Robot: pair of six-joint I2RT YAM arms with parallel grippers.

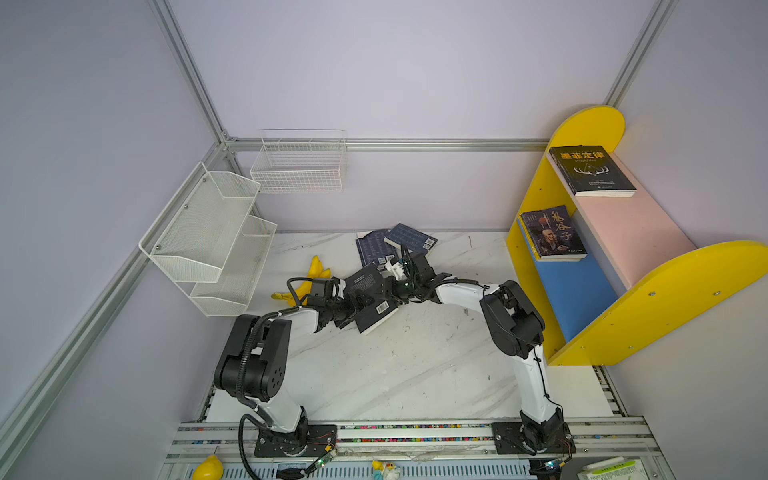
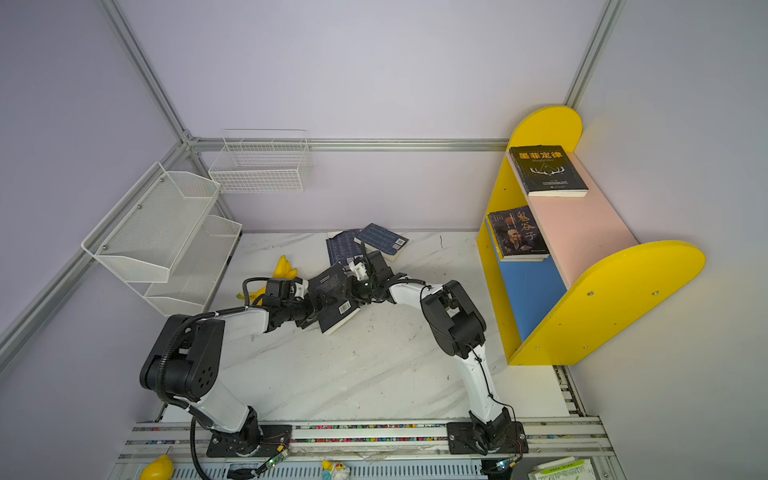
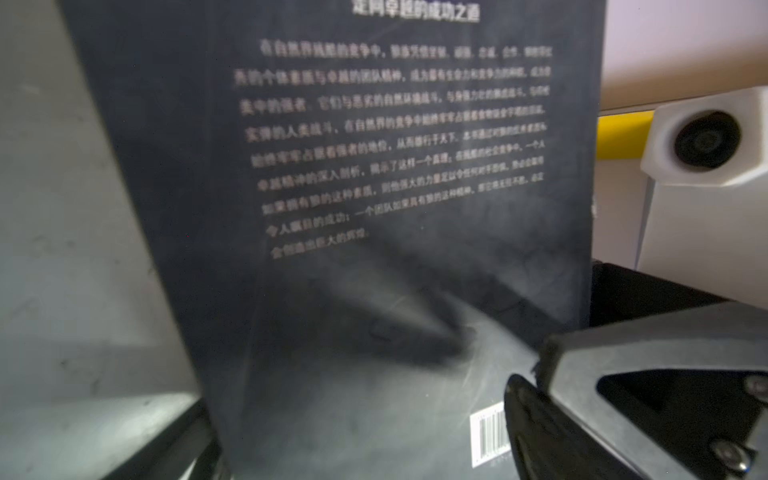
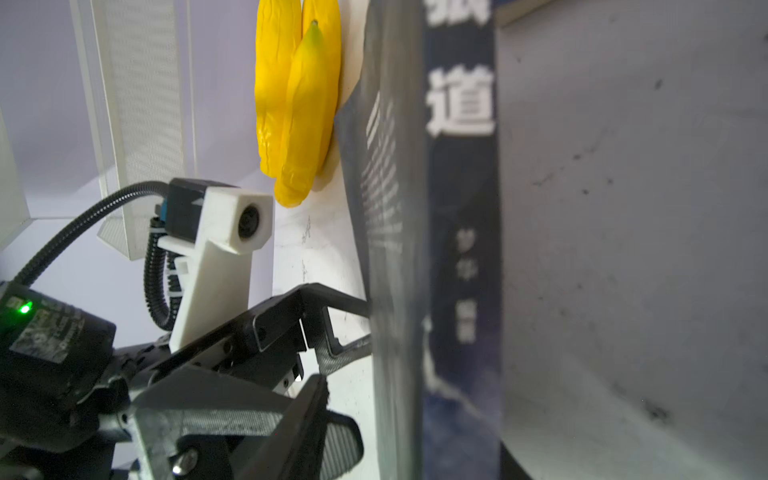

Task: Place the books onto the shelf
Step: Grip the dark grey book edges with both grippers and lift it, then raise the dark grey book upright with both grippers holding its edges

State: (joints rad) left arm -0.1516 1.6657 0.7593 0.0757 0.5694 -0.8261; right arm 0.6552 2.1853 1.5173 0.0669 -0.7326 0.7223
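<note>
I should turn the dark book over and hand it to my left gripper, because the dark book's back cover (image 1: 368, 282) faces up and my right gripper has its fingers on both sides of the book's spine (image 4: 462, 200).
A dark book (image 1: 368, 291) (image 2: 332, 291) stands tilted mid-table between both grippers. Its back cover (image 3: 374, 208) fills the left wrist view. My left gripper (image 1: 353, 305) (image 3: 357, 407) is open wide, one finger in front of the barcode corner. My right gripper (image 1: 395, 289) (image 4: 415, 436) straddles the spine (image 4: 457, 208), open, with a gap showing between one pad (image 4: 345, 444) and the book. Two navy books (image 1: 409, 239) (image 1: 372, 249) lie at the back. On the shelf (image 1: 665, 299), a black book (image 1: 590, 170) lies on the pink board and another dark one (image 1: 552, 232) on the blue board.
Yellow bananas (image 1: 316, 270) (image 4: 299, 104) lie just left of the held book. A white mesh rack (image 1: 208, 237) and a wire basket (image 1: 299, 162) hang on the left and back walls. A yellow toy (image 1: 208, 467) sits at the front rail.
</note>
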